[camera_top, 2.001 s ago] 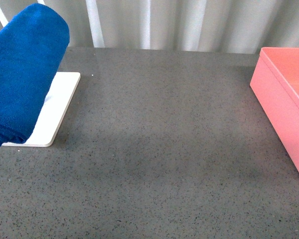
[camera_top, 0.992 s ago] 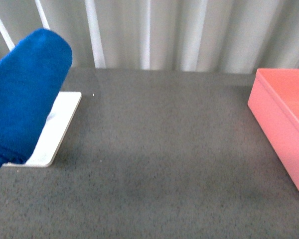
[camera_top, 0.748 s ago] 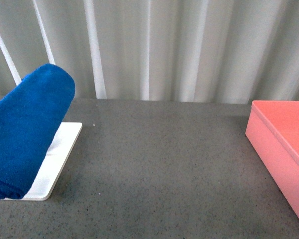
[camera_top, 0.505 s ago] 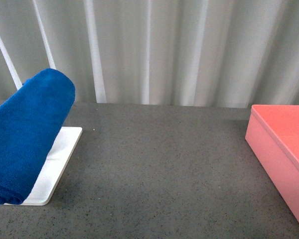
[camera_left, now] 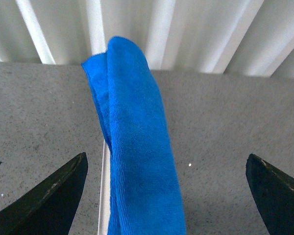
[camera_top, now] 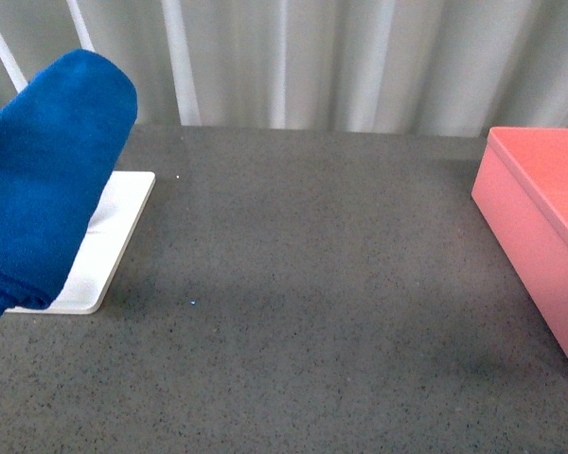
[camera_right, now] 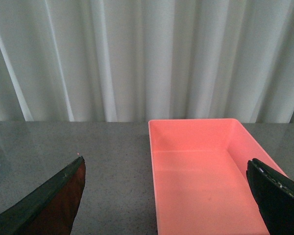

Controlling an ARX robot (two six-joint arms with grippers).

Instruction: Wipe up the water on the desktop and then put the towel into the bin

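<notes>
The towel [camera_top: 49, 184] goes up to a rounded fold [camera_top: 97, 76] above the white tray. I should expect rods hidden under the towel when I lift it.
The bright-blue towel [camera_top: 47, 180] hangs folded over a stand at the far left of the speckled dark-grey desktop [camera_top: 312, 284]. In the left wrist view the towel [camera_left: 137, 142] runs down the middle, and my left gripper [camera_left: 165, 157] stands open around it without touching. The salmon-pink bin [camera_top: 540, 218] sits at the right edge. My right gripper [camera_right: 165, 160] is open in front of the bin [camera_right: 201, 181], which is empty. I cannot make out water on the desktop. Neither arm shows in the front view.
Under the towel lies a flat white tray [camera_top: 109, 236], its edge also in the left wrist view as a white strip [camera_left: 106, 196]. A pleated white curtain [camera_top: 360, 57] closes off the far side of the desktop.
The front view tipped up, then down again, so towel, tray and bin shifted in the picture. Nothing on the desktop moved relative to anything else.
</notes>
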